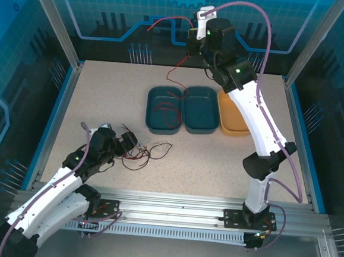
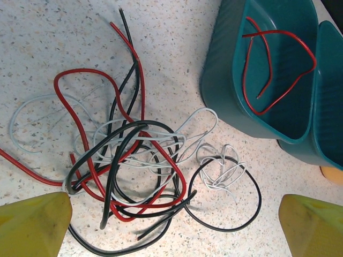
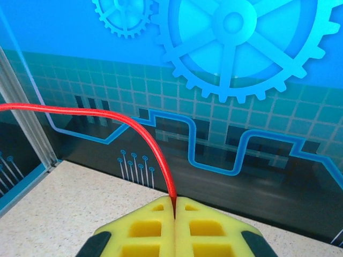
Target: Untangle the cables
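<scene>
The held red cable hangs clear of the tangle, so I should keep going with my right gripper to the teal tray of red cables and let go inside it.
A tangle of red, white and black cables lies on the speckled table at the front left. My left gripper hovers at the near edge of the tangle, its yellow fingertips wide apart and holding nothing. My right gripper is raised high at the back, shut on a red cable. That cable arcs left from the jaws, and a strand hangs down towards the trays. More red cable lies in the left teal tray.
A second teal tray and an orange tray stand in a row to the right of the first. Blue panels and metal posts wall the table at the back and sides. A metal rail runs along the near edge.
</scene>
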